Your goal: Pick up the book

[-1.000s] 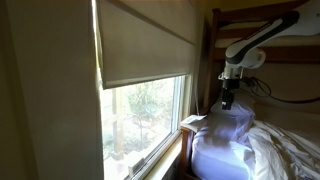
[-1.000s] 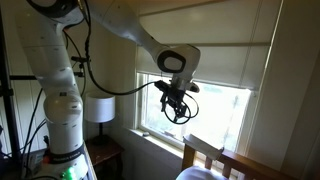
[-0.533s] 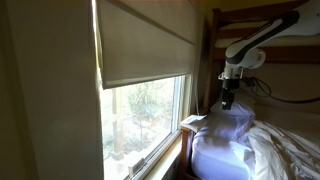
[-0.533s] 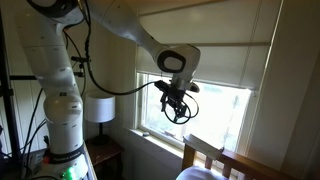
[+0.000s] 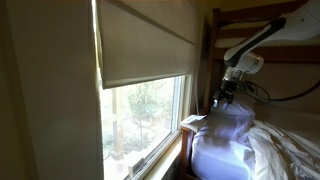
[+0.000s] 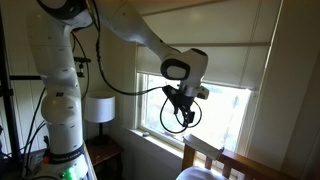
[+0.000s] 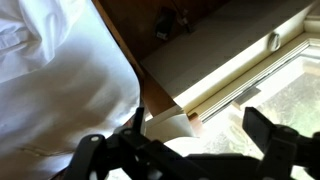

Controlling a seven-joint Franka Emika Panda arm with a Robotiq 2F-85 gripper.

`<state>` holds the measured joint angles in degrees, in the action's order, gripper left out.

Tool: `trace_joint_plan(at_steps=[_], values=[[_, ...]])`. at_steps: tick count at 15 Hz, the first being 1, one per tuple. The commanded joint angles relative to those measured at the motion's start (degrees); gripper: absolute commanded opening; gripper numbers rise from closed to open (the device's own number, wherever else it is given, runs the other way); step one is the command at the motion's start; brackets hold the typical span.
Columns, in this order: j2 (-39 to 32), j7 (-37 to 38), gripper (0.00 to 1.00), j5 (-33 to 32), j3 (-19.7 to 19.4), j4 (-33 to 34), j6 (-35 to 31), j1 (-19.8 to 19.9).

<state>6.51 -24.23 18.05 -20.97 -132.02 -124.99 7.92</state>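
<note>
Next, I turn my gripper to straddle the book's narrow width (image 5: 193, 119) before I go down, because the book (image 7: 170, 126) beside the pillow lies at a slant to my gripper's open fingers.
The book (image 7: 165, 128) is a pale, cream-covered thing with a brown edge. In the wrist view it lies on the corner of the wooden bed frame, next to the pillow. It shows as a small pale shape on the bed frame in an exterior view (image 5: 190, 122). My gripper (image 7: 194, 118) is open, with its dark fingers wide apart on either side of the book and above it. In one exterior view the gripper (image 5: 224, 103) (image 6: 185, 118) hangs in front of the window, and in the other over the bed, holding nothing.
A large white pillow (image 5: 225, 145) and rumpled sheets lie on the bed right beside the book. The wooden bed frame (image 6: 215, 155) stands under the gripper. The window sill (image 7: 215, 60) and window glass are close behind, a roller blind (image 5: 145, 45) hangs above, and a lamp (image 6: 98, 108) stands by the robot base.
The arm has swung the gripper a little lower and closer to the window sill and pillow. The jaws stay open and empty.
</note>
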Motion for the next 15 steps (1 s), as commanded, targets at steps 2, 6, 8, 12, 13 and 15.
trace_joint_plan(at_steps=[2, 6, 8, 12, 13, 15], values=[[-10.06, 6.90, 1.00, 4.85, 0.66, 7.38, -1.81, 4.53], [-15.46, 12.34, 1.00, 10.17, 1.42, 10.16, -1.67, 8.31], [-17.11, 15.59, 1.00, 12.17, 1.82, 9.72, -2.59, 9.67], [-17.98, 18.22, 1.00, 19.68, 3.46, 5.77, -8.48, 11.40], [-17.87, 17.20, 1.00, 22.61, 4.00, 4.59, -10.93, 11.74], [-16.92, 11.26, 1.00, 29.36, 5.46, 3.15, -11.93, 12.87]])
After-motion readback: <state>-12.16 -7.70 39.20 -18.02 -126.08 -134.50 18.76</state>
